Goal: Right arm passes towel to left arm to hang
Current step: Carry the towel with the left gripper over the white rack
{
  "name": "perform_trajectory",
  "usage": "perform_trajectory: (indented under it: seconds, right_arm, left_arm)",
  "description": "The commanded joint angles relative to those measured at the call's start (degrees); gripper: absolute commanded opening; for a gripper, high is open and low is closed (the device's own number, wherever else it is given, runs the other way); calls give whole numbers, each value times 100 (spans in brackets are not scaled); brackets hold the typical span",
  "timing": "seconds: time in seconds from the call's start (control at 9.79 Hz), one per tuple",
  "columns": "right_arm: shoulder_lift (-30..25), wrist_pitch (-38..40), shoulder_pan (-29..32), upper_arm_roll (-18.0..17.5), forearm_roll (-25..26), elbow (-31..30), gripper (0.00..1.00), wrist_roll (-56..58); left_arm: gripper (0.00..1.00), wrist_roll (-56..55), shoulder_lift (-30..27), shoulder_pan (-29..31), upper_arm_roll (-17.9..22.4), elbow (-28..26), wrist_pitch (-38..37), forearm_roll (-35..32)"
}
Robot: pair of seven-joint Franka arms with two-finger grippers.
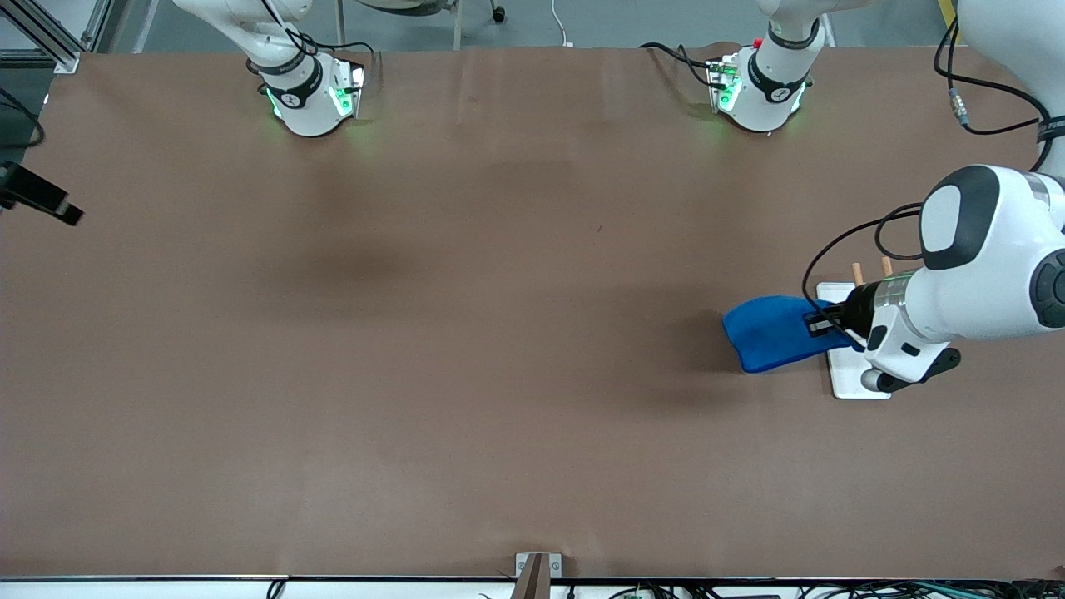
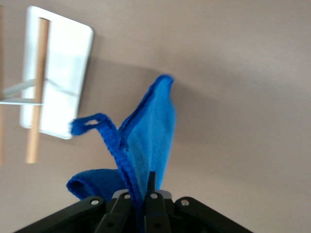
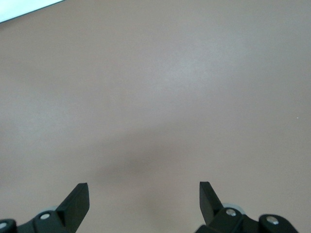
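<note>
The towel's loose end (image 1: 760, 334) is spread open next to the wooden rods (image 2: 39, 90). My left gripper goes on pulling the towel across until it covers both rods, before it lets go.
The towel (image 1: 765, 333) is a bright blue cloth, folded and held by one edge. My left gripper (image 1: 819, 323) is shut on it, over the table just beside the rack. The towel stretches from the gripper toward the right arm's end. In the left wrist view the towel (image 2: 150, 131) is pinched in my left gripper (image 2: 141, 187). The rack has a white base (image 1: 857, 378) and two wooden rods (image 1: 857, 273). Its base (image 2: 68, 58) and a rod (image 2: 38, 87) also show in the left wrist view. My right gripper (image 3: 143, 187) is open and empty over bare brown table.
A black finger of my right gripper (image 1: 37, 198) juts in at the right arm's end of the table. A small metal bracket (image 1: 537, 570) sits at the table edge nearest the front camera. A black cable (image 1: 849, 241) loops beside the left arm, above the rack.
</note>
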State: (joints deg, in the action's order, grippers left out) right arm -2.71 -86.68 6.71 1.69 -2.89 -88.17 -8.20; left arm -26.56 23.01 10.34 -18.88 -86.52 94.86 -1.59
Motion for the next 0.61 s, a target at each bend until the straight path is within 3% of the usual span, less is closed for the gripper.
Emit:
perform_trajectory:
  seconds: [0.0,0.41,0.51]
  right_arm:
    - [95,125,-99,60,122,81,100,99]
    - [138,239,-108,68,174,220,100,126]
    - [330,283,-91,68,192,578,100,134]
  left_arm:
    - [0,429,-7,212,34,126,-476,-359]
    - [1,2108,124,679,34,144,-478,-1087]
    - [1,2312,211,758,34,144,-434,-1202]
